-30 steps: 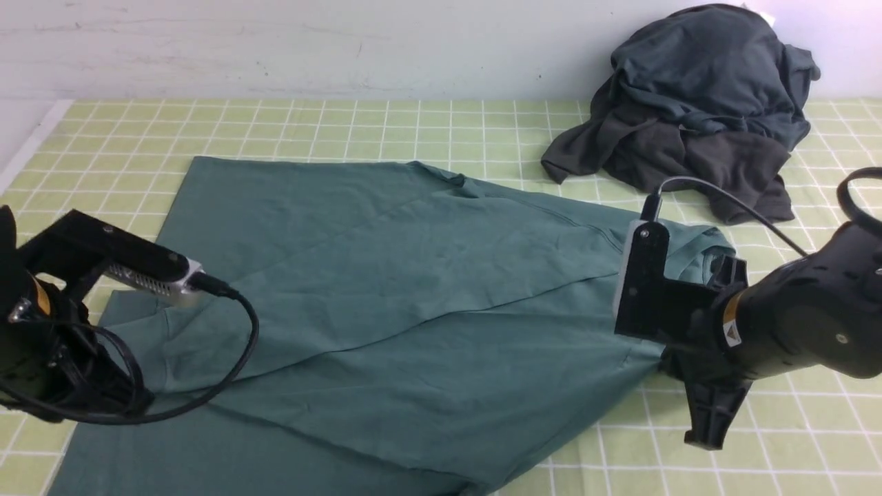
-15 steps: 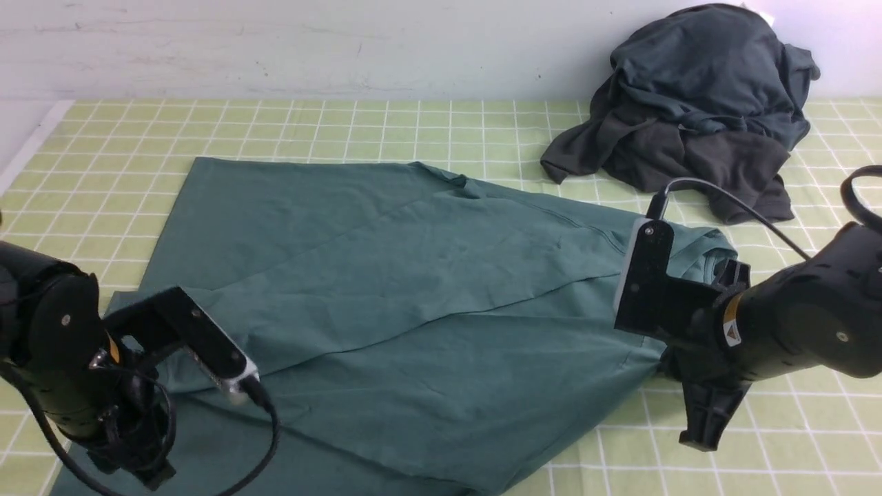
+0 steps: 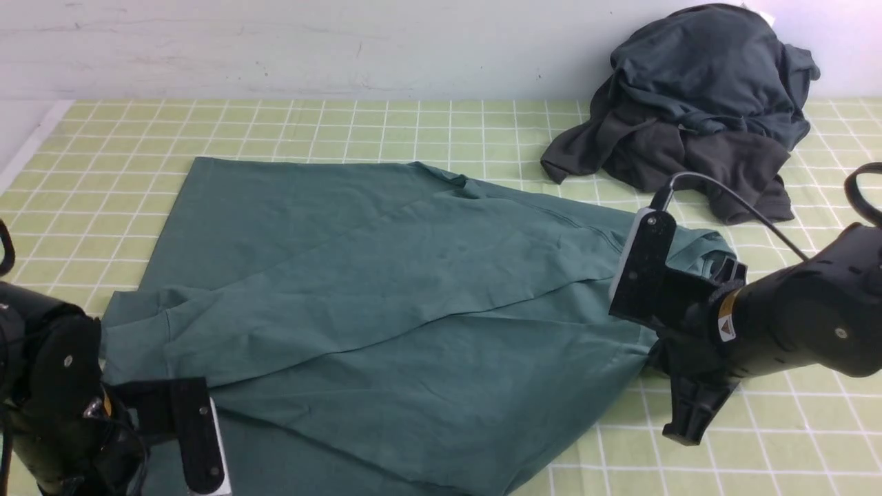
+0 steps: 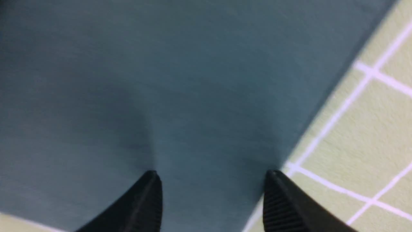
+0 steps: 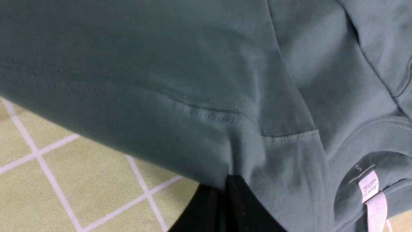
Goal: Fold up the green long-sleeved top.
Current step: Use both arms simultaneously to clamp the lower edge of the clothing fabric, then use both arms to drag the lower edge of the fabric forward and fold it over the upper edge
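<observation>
My gripper is working on the green long-sleeved top with loose folds [image 3: 355, 347] across it, so its flat back edge [image 3: 310, 165] will stay in place when I carry the top's near side outward.
The green long-sleeved top [image 3: 386, 296] lies spread on the checked table, with a layer folded diagonally across its body. My left gripper [image 4: 212, 175] is open, with nothing between the fingers. It hovers over the top [image 4: 161, 80] close to the cloth's edge, at the table's front left. My right gripper [image 5: 225, 182] is shut on the top [image 5: 193, 80] at the shoulder edge, next to the collar and the white neck label [image 5: 370, 190]. The cloth there is bunched and slightly lifted. In the front view both sets of fingers are hidden behind the arms.
A dark charcoal heap of garments [image 3: 696, 110] sits at the back right against the wall. The table's left edge [image 3: 27, 148] runs along the far left. The right arm's cable [image 3: 730, 196] arches over the cloth near the heap.
My left gripper has opened, and its arm has dropped back toward the front left corner of the table. The folded layer now lies uncovered there. The right arm has shifted slightly left, still gripping.
</observation>
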